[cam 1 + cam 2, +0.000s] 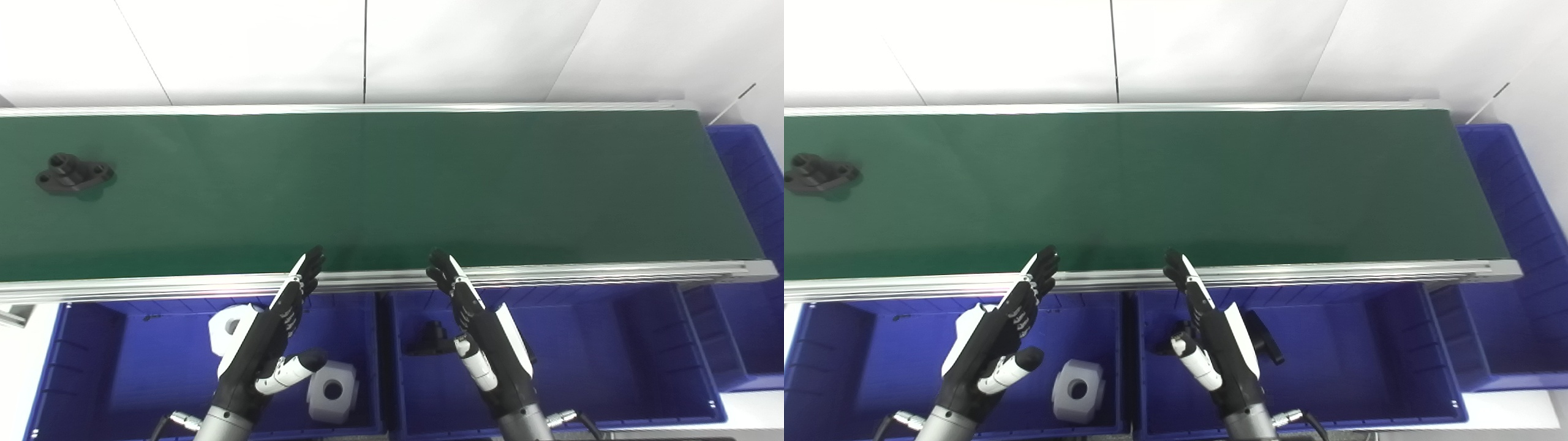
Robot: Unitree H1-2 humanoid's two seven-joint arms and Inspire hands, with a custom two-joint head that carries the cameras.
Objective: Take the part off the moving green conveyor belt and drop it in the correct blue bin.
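A dark edge sticks out beside the robot's right hand [493, 342], so the robot should expect another black part out of sight behind it in the middle blue bin.
A black flanged part [73, 174] lies on the green conveyor belt [392, 184] at its far left. My left hand [269, 343] hovers open over the left blue bin [79, 361], fingers reaching up to the belt's near rail. My right hand [484, 340] hovers open over the middle blue bin [600, 355], its fingers also at the rail. Neither hand holds anything. Both are far from the black part.
The left bin holds two white blocks with holes [332, 389] [228, 327], one partly hidden by my left hand. A black part [432, 342] lies in the middle bin. Another blue bin [750, 184] stands at the belt's right end.
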